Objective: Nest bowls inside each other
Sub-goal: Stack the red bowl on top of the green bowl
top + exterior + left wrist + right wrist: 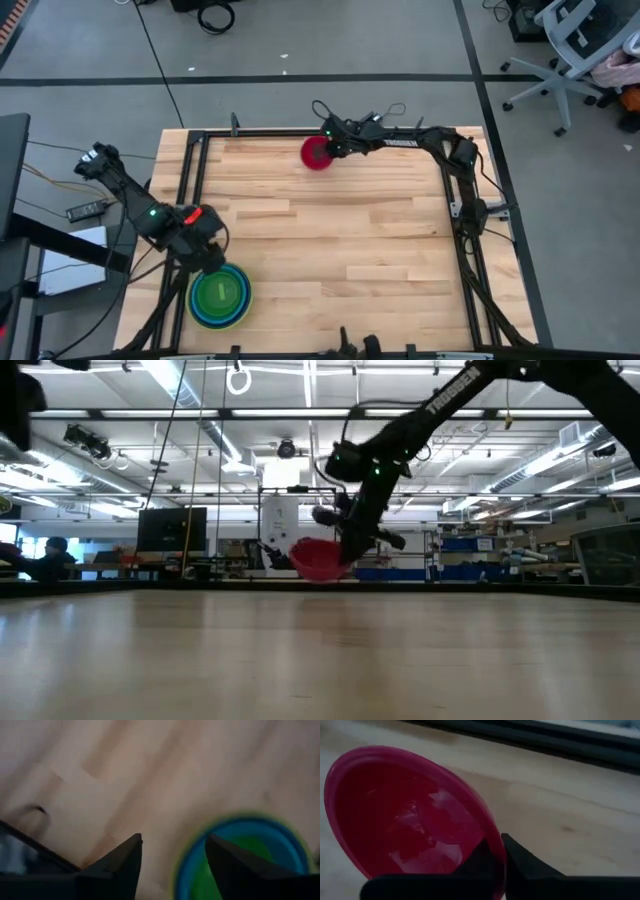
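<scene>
The nested stack (220, 297) is far from my right gripper, which is holding the magenta bowl, so my left gripper should grab the magenta bowl's free side (305, 153) before the bowl is nested.
The magenta-pink bowl (316, 153) (318, 560) is near the middle of the table's far edge, with my right gripper (331, 148) (496, 857) shut on its rim. A stack of nested bowls (220, 296) (250, 855) sits at the near left corner: lime green outermost, blue ones inside it, and a small green one in the middle. My left gripper (208, 255) (174, 842) hangs open above the stack's far-left side, with nothing between its fingers. My right gripper pinches the magenta bowl's rim (492, 837) on the side toward the table's right. One finger (475, 862) is inside the bowl and one finger (525, 865) is outside. The fingers slant down from the right. The bowl is tilted; whether its underside touches the table does not show.
A black frame rail (330, 133) runs along the table's far edge just behind the magenta bowl. The bare wooden tabletop (340, 240) stretches between the two grippers. A cable (35, 810) lies on the table near the left arm.
</scene>
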